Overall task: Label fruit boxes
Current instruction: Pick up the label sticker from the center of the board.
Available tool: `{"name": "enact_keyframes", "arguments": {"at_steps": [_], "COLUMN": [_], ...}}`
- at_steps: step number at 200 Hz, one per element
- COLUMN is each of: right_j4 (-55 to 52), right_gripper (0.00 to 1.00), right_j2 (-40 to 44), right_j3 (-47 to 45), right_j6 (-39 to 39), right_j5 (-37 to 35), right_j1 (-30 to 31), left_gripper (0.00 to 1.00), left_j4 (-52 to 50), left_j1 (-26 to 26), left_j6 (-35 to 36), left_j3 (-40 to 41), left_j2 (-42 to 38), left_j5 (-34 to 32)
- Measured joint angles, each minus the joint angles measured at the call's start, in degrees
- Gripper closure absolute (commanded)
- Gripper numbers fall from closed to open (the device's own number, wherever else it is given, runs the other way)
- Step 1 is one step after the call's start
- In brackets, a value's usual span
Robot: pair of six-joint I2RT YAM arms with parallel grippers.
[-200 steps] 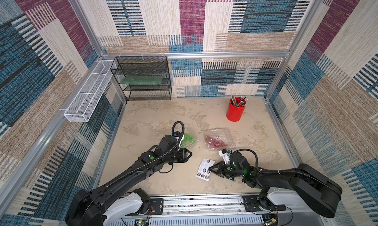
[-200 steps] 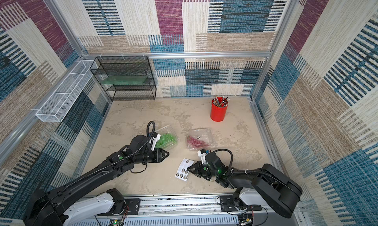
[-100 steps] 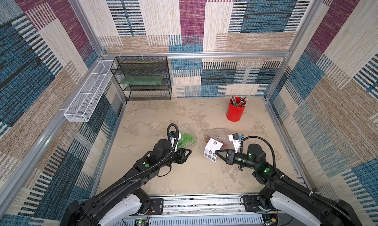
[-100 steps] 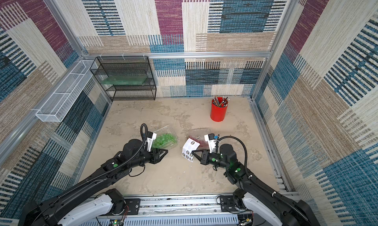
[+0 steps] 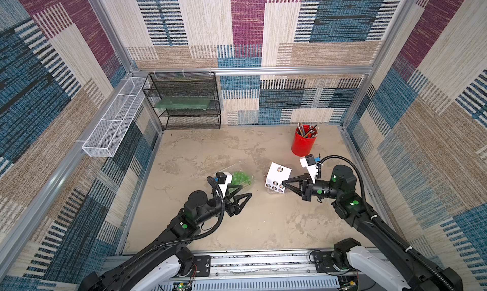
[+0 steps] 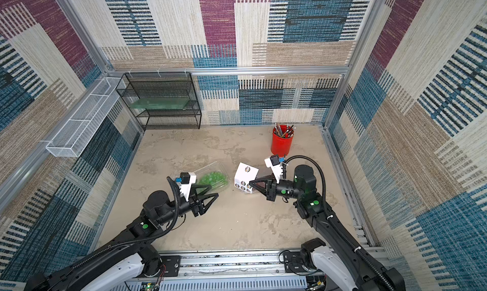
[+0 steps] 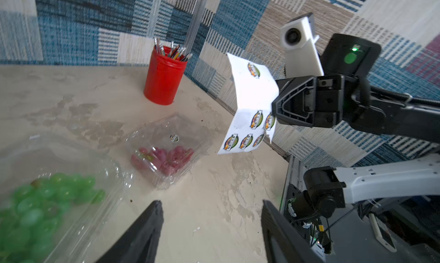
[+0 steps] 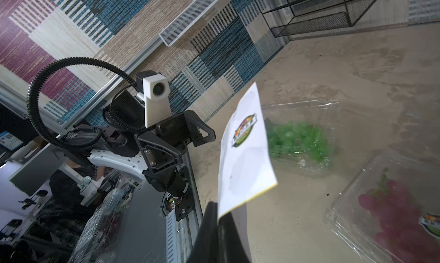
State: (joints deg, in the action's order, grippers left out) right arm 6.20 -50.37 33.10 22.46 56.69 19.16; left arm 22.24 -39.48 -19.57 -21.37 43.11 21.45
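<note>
The sticker sheet's edge (image 5: 283, 185) is pinched by my right gripper beside the stickers, so my left gripper should take hold of the opposite lower corner (image 5: 267, 185) and free my right gripper for peeling.
The fruit box with green grapes (image 5: 238, 177) (image 6: 212, 180) (image 7: 47, 202) (image 8: 297, 140) lies mid-table. My left gripper (image 5: 246, 191) (image 6: 213, 191) (image 7: 210, 203) hovers at its near edge, open, with only bare table between the fingers. The fruit box with red grapes (image 7: 166, 152) (image 8: 392, 202) sits to its right and carries a round sticker (image 7: 174, 137) on its lid. In both top views the sheet mostly hides it. My right gripper (image 5: 282, 183) (image 6: 250, 182) (image 8: 217, 207) is shut on the middle of the white sticker sheet's right edge, holding the sheet (image 5: 278, 177) (image 6: 245, 176) (image 7: 252, 102) (image 8: 245, 159) upright above that box.
A red pencil cup (image 5: 303, 143) (image 7: 164, 78) stands behind the right gripper. A black wire shelf (image 5: 184, 102) is against the back wall. A white wire basket (image 5: 113, 121) hangs on the left wall. Metal rails edge the table.
My right gripper has lifted the sticker sheet off the table and carried it back and right, over the red grape box. The left jaws have spread wider by the green grape box.
</note>
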Motion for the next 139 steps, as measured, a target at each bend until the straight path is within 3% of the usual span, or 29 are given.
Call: {"name": "enact_keyframes", "arguments": {"at_steps": [76,139], "right_j4": [-2.3,-4.3], "right_gripper": [0.97,0.97], "right_j2": [-1.9,-6.1], "right_j3": [5.8,8.7], "right_j6": [-12.7,-15.9], "right_j5": [11.0,12.5], "right_j1": [2.3,4.5], "left_gripper": [0.35,0.41], "left_j4": [0.6,0.4], "left_j1": [-0.3,-1.9], "left_j6": [15.3,20.5], "left_j3": [-7.5,-11.2], "left_j2": [6.5,10.5], "left_j5": [14.8,19.6]}}
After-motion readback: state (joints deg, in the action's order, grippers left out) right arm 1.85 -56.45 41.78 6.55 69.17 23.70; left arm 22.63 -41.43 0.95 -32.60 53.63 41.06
